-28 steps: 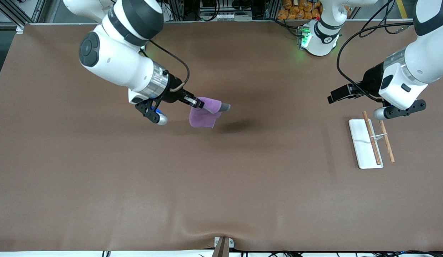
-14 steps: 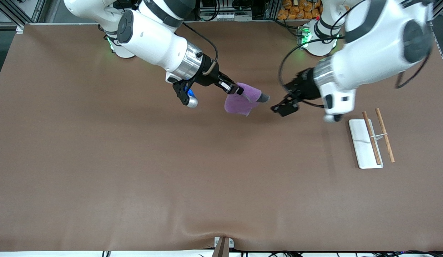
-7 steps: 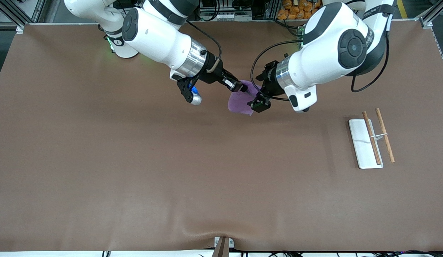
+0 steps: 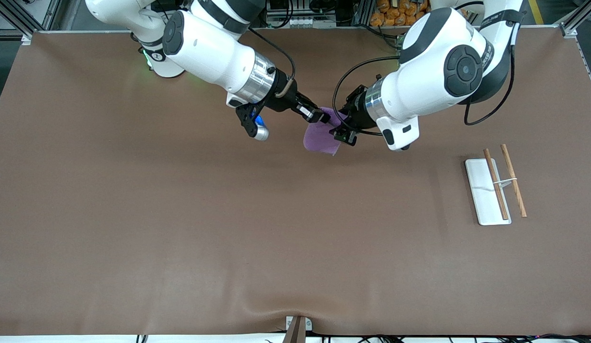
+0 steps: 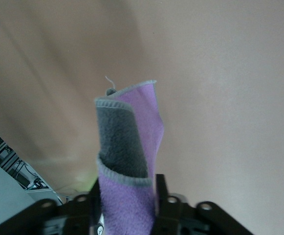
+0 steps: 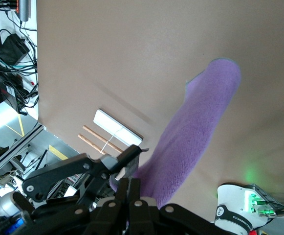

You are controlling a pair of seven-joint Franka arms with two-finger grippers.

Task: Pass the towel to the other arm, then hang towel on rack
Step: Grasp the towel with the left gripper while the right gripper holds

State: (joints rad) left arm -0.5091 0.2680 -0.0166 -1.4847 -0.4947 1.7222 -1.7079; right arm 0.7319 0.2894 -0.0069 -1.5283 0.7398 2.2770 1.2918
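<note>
Next, I close my left gripper on the purple towel (image 4: 323,137) before I open my right gripper and move it away, because my left fingers are still apart around the towel and only my right gripper is holding it.
The purple towel (image 4: 319,138) hangs in the air over the middle of the table, between the two grippers. My right gripper (image 4: 320,116) is shut on its upper edge; in the right wrist view the towel (image 6: 195,132) hangs away from the shut fingers (image 6: 128,182). My left gripper (image 4: 341,129) has a finger on each side of the towel's other end. In the left wrist view the folded towel (image 5: 132,147), grey side showing, fills the gap between its fingers (image 5: 128,196). The rack (image 4: 496,183) stands at the left arm's end of the table.
The rack's white base (image 4: 481,195) lies flat on the brown table cover, with its two wooden rods side by side above it. It also shows in the right wrist view (image 6: 113,131). A small bracket (image 4: 297,328) sits at the table's near edge.
My right arm carried the towel toward the table's middle. My left arm swung in from over the rack to the towel, and its fingers have narrowed around the towel's free end but don't grip it yet.
</note>
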